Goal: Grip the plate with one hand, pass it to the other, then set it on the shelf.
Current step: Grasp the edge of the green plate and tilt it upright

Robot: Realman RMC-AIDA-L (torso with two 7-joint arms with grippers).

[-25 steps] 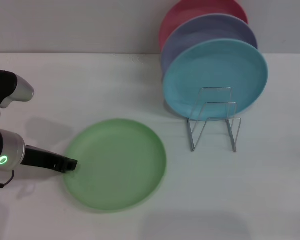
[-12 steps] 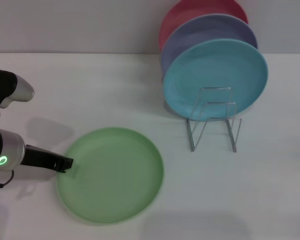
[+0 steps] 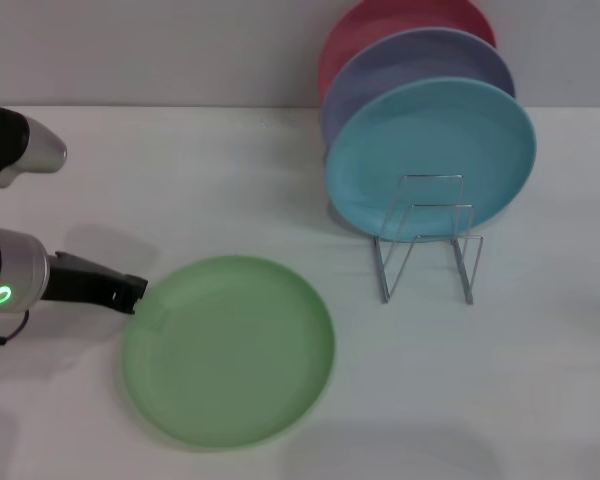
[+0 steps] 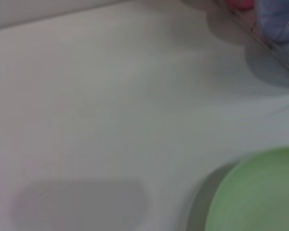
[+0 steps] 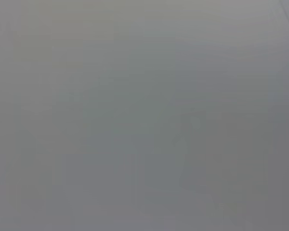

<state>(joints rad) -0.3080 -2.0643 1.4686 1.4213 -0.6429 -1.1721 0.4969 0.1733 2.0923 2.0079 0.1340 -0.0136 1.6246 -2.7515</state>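
The outer edge of the light green plate (image 3: 144,302) is just out of my left gripper's fingers, so I should open them and reach farther over the plate's rim (image 3: 162,331) before I lift.
The light green plate (image 3: 230,350) is at the front left of the white table in the head view. My left gripper (image 3: 132,291), black on a silver-grey wrist with a green ring, is just off the plate's back left rim and isn't holding it. The plate lies flat on the table. In the left wrist view the plate's rim (image 4: 260,192) shows with a shadow beside it. The silver wire shelf (image 3: 427,243) stands to the right of the plate. My right gripper is out of view; the right wrist view shows only plain grey.
A turquoise plate (image 3: 430,155) stands upright in the shelf, with a lavender plate (image 3: 420,60) and a red plate (image 3: 380,30) behind it. A grey wall runs along the table's far edge. The shelf's front loops hold nothing.
My left gripper has moved up and away from me at the plate's left rim. The plate shifted toward me, then stayed flat on the table as the gripper rose.
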